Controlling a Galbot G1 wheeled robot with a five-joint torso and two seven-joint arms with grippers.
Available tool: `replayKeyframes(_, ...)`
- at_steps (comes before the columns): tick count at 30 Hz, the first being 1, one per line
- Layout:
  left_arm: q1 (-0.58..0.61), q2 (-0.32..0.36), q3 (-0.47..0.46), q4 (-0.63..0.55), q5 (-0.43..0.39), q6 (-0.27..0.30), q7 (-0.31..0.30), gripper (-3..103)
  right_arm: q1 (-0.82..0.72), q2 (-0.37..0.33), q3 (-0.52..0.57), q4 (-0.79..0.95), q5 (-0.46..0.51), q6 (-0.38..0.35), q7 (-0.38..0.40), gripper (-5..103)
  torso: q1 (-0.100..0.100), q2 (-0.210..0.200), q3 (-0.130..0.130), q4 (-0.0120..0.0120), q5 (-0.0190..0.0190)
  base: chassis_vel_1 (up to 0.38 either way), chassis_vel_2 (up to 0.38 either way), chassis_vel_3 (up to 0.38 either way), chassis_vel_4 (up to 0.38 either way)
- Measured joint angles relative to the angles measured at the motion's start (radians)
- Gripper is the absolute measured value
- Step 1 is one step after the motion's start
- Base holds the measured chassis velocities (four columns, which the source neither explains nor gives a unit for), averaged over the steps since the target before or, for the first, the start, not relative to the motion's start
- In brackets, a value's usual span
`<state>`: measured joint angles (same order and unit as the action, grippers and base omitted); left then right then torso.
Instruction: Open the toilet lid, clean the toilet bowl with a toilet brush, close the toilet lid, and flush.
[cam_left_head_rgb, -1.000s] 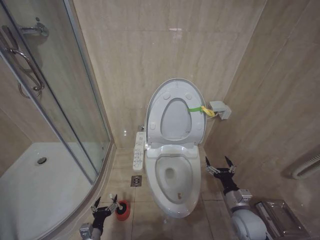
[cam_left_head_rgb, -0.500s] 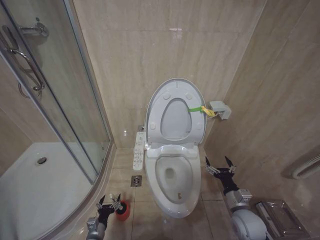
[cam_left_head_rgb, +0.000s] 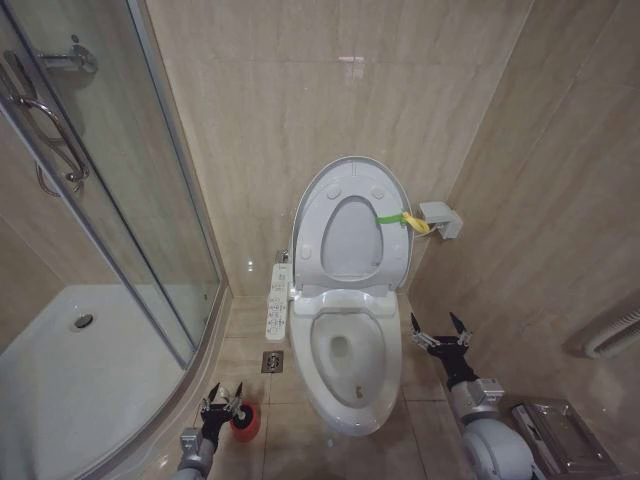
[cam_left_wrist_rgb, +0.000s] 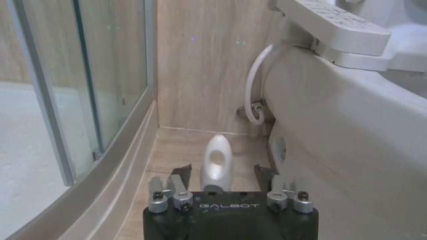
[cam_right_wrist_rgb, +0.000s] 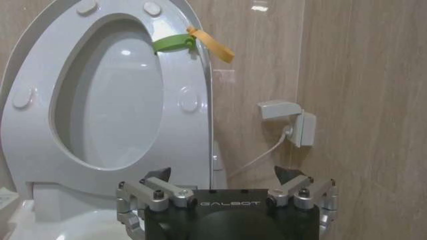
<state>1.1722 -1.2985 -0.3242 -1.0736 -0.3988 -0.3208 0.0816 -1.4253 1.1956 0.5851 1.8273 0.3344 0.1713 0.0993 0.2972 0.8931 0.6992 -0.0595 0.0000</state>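
Note:
The pale handle sticks up out of the wide red cup holder (cam_left_head_rgb: 246, 424), so I expect the toilet brush (cam_left_wrist_rgb: 217, 162) to slide out by itself when the robot lifts it.
The toilet lid (cam_left_head_rgb: 349, 178) stands upright against the wall with the ring seat raised against it, and the yellow-green strap (cam_left_head_rgb: 401, 219) hangs at its edge. The toilet bowl (cam_left_head_rgb: 348, 412) lies uncovered below. My left gripper (cam_left_head_rgb: 222, 400) hovers low over the red cup holder (cam_left_head_rgb: 245, 421), open. In the left wrist view the toilet brush's pale handle (cam_left_wrist_rgb: 217, 161) stands upright between the open fingers (cam_left_wrist_rgb: 180, 173), which are closing on it; its bristle head is hidden. My right gripper (cam_left_head_rgb: 440, 330) waits open beside the bowl, facing the lid (cam_right_wrist_rgb: 40, 115).
The curved glass shower door (cam_left_head_rgb: 120, 200) and its floor sill (cam_left_wrist_rgb: 127, 165) close in the left side. A button panel (cam_left_head_rgb: 277, 300) juts from the bowl's side with a white hose (cam_left_wrist_rgb: 253, 95) behind it. A wall box (cam_left_head_rgb: 441, 219) sits right of the lid.
My left gripper has slid rightward along the floor until it sits over the red holder and brush handle. The right arm, lid and bowl are unchanged.

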Motion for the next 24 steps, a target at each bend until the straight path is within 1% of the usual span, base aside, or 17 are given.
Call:
replayKeyframes(4,0.0,-0.007,0.001,0.002,0.007,0.0,-0.001,73,0.0,0.0,0.0,0.0,0.0,0.0,0.0,100,0.0,0.0,0.0,0.0,0.0001,0.0,0.0,0.0,0.0)
replayKeyframes(5,-0.001,-0.008,0.001,0.006,0.011,-0.001,-0.001,54,0.0,0.0,0.0,0.0,0.0,0.0,0.0,100,0.0,0.0,0.0,0.0,0.0,0.0,0.0,0.0,0.0)
replayKeyframes(12,-0.006,-0.01,-0.007,0.024,0.022,-0.006,-0.001,54,0.0,0.0,0.0,0.0,0.0,0.0,0.0,100,0.0,0.0,0.0,0.0,0.0,0.0,0.0,0.0,0.0)
replayKeyframes(13,-0.007,-0.009,-0.008,0.027,0.025,-0.008,-0.001,37,0.0,0.0,0.0,0.0,0.0,0.0,0.0,100,0.0,0.0,0.0,0.0,0.0001,0.0,0.0,0.0,0.0)
replayKeyframes(19,-0.007,-0.005,-0.011,0.028,0.032,-0.015,0.001,37,0.0,0.0,0.0,0.0,0.0,0.0,0.0,100,0.0,0.0,0.0,0.0,0.0,0.0,0.0,0.0,0.0)
replayKeyframes(20,-0.006,-0.003,-0.013,0.027,0.032,-0.016,0.002,26,0.0,0.0,0.0,0.0,0.0,0.0,0.0,100,0.0,0.0,0.0,0.0,0.0,0.0,0.0,0.0,0.0)
replayKeyframes(24,-0.001,0.003,-0.017,0.015,0.037,-0.017,0.0,26,0.0,0.0,0.0,0.0,0.0,0.0,0.0,100,0.0,0.0,0.0,0.0,0.0,0.0,0.0,0.0,0.0)
